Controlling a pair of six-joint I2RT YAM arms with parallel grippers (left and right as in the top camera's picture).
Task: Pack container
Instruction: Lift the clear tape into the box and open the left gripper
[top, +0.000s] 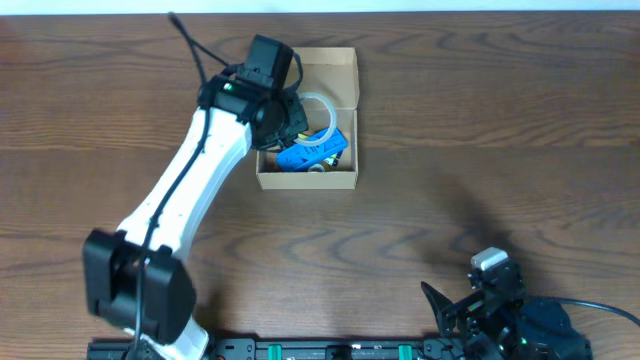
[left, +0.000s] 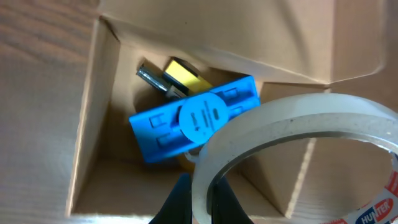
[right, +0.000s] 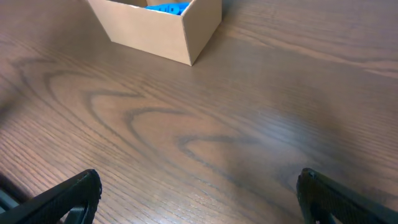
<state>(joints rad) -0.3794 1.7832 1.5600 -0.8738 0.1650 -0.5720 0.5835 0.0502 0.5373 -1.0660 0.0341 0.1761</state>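
Note:
The clear tape roll is hanging over the open box, so my left gripper goes on lowering it and lets it go on the blue plastic piece.
The container is a tan cardboard box with its flap lid open, at the back middle of the table; it also shows in the left wrist view and the right wrist view. Inside lie a blue plastic piece, a yellow and black block and a silver battery. My left gripper is over the box, shut on the rim of a clear tape roll, which hangs above the box's inside. My right gripper is open and empty, raised well above the wood near the front right.
The brown wooden table spreads round the box. The left arm reaches from the front left up to the box. A black rail runs along the front edge.

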